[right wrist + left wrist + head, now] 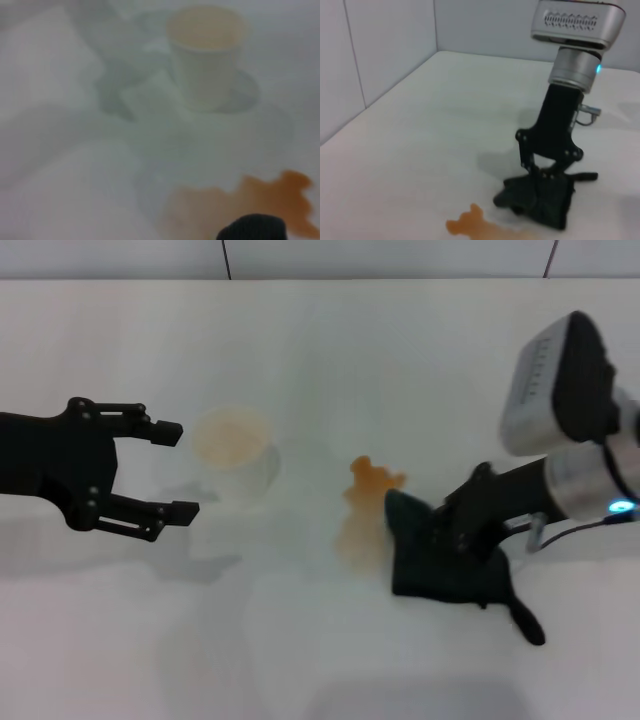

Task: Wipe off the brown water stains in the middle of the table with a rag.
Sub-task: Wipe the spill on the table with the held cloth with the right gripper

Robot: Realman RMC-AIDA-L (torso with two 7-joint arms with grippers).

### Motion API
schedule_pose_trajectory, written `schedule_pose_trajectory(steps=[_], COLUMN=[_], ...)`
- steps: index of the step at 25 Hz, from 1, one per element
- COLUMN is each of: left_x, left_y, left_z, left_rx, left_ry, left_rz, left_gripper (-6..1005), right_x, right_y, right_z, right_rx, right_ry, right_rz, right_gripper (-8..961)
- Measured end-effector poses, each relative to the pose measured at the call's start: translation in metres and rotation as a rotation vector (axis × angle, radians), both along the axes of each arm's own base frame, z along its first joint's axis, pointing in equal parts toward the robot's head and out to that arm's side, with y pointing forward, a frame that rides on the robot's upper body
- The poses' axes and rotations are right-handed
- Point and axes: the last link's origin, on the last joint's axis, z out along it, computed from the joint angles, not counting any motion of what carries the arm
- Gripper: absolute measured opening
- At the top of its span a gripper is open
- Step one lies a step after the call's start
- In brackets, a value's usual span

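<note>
The rag is next to the brown water stains (388, 515), so the robot's right gripper should drag the rag outward toward the cup, across the pale part and dark far end (370, 480).
The brown water stains (368, 508) lie mid-table, darker orange at the far end and paler toward me. The near-black rag (437, 558) sits flat on the table (330, 350) against the stain's right edge, its narrow tail trailing to the near right. My right gripper (458, 530) presses down on the rag, shut on it. The left wrist view shows that gripper (545, 173) gripping the rag (540, 199) beside the stain (469, 226). The right wrist view shows the stain (260, 201) and a bit of rag (252, 228). My left gripper (176, 471) hovers open at the left.
A white paper cup (232, 446) with an orange-tinted rim stands upright left of the stain, just right of my left gripper's fingertips; it also shows in the right wrist view. A tiled wall runs along the table's far edge.
</note>
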Motion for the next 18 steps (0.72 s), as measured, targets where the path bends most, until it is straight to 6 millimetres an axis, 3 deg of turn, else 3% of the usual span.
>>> schedule_pose_trajectory(steps=[14, 18], left_x=[0.0, 0.002], left_y=[0.0, 0.001], left_z=[-0.001, -0.002], left_rx=[0.002, 0.002], left_ry=[0.002, 0.0], left_rz=[-0.02, -0.027], left_gripper=[889, 889], right_x=[-0.047, -0.05], right_y=[-0.033, -0.026], right_z=[-0.047, -0.051], right_rx=[-0.183, -0.174], right_ry=[0.057, 0.056], right_rz=[0.074, 0.066], right_gripper=[84, 84])
